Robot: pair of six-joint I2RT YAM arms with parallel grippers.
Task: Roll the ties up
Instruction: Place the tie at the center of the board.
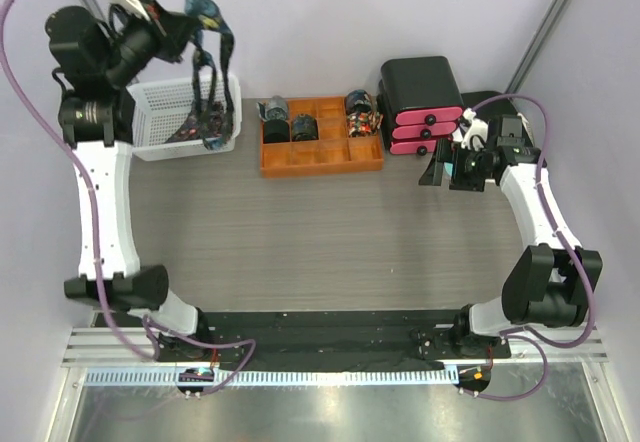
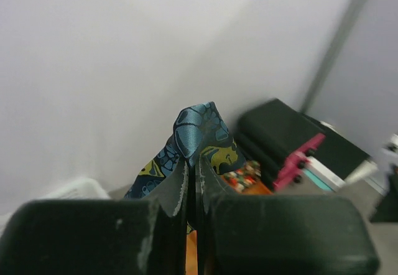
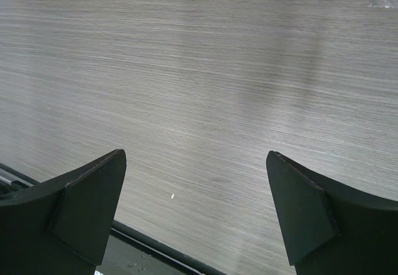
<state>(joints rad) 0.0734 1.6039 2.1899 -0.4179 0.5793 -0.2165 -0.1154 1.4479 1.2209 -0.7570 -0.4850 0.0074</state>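
The navy tie (image 1: pixel 227 57) hangs free and the table before the orange tray (image 1: pixel 300 224) is open. My left gripper keeps swinging the tie there and releases it stretched out.
My left gripper (image 1: pixel 190 24) is raised high at the back left and shut on a dark navy tie with a teal and gold pattern (image 1: pixel 208 72). The tie hangs from it in a loop down into the white basket (image 1: pixel 160 147). In the left wrist view the fold of the tie (image 2: pixel 200 129) sticks out above the closed gripper (image 2: pixel 193 174). Five rolled ties (image 1: pixel 303 126) sit in the back and middle rows of the orange tray (image 1: pixel 322 158). My right gripper (image 1: pixel 438 169) is open and empty, low over bare table (image 3: pixel 205 69) at the right; its fingers (image 3: pixel 93 200) are wide apart.
A black box with pink parts (image 1: pixel 422 102) stands at the back right, next to the orange tray; it also shows in the left wrist view (image 2: pixel 280 132). More dark tie fabric (image 1: pixel 185 130) lies in the basket. A black strip (image 3: pixel 155 244) runs along the table's near edge.
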